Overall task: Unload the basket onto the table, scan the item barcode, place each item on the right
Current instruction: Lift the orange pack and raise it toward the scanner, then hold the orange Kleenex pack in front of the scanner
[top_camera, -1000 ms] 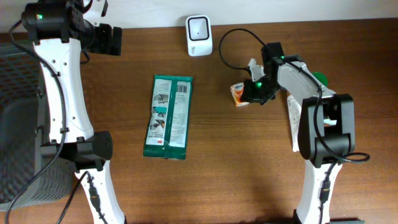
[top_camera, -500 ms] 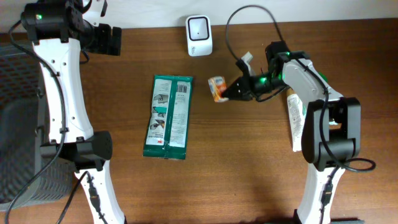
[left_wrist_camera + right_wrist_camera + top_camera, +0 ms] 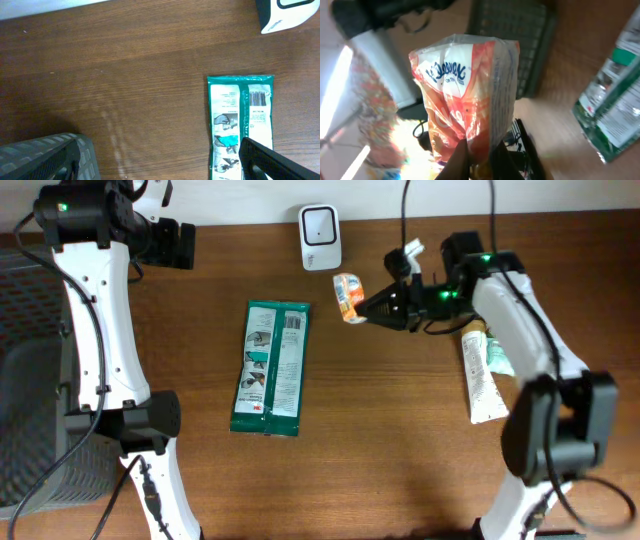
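Observation:
My right gripper has the tissue pack hanging beside the scanner and pointing toward the basket, so next I turn it down over the scanner's window.
An orange and white tissue pack hangs in the air, pinched at one end by my right gripper, which is shut on it. In the overhead view the pack sits just right of and below the white scanner at the table's back edge. No barcode on the pack shows in any view. My left gripper stands open at the far left back, holding nothing, high over the wood.
A green wipes pack lies flat at the middle left, barcode up. A white tube lies under the right arm. A dark basket stands off the left edge. A black cable loops near the right arm.
My right gripper has lifted the tissue pack off the table and carried it left and toward the back, close to the scanner. The left arm has not moved.

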`<action>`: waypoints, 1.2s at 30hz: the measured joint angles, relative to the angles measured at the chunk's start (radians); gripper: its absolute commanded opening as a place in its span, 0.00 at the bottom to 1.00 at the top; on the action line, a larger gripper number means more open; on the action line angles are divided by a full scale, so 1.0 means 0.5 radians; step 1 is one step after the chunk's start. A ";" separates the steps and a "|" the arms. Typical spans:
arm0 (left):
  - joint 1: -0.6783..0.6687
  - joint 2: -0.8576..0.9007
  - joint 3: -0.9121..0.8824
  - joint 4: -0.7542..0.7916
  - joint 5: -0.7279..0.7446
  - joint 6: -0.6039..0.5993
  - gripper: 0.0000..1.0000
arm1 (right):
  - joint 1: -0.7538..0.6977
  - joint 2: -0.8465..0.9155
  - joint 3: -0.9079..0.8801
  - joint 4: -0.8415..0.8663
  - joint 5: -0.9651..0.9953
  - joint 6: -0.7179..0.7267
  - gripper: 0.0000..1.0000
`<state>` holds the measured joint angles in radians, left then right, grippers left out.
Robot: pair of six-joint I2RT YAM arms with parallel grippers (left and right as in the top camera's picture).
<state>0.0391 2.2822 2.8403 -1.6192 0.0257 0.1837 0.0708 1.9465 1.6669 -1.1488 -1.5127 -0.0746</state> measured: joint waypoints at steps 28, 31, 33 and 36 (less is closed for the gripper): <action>0.002 0.000 0.000 -0.001 0.000 0.000 0.99 | 0.735 0.410 0.993 1.325 3.576 0.156 0.04; 0.002 0.000 0.000 0.000 0.000 0.000 0.99 | 0.793 0.701 0.987 1.702 3.881 -0.224 0.04; 0.002 0.000 0.000 0.002 0.000 0.000 0.99 | 0.814 0.900 0.981 1.887 4.044 -0.543 0.04; 0.003 0.000 0.000 -0.001 0.000 0.000 0.99 | 0.816 1.037 0.980 1.984 4.144 -0.811 0.04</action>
<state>0.0406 2.2822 2.8403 -1.6196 0.0257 0.1837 0.4786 2.4649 2.1567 -0.1570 0.5594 -0.4801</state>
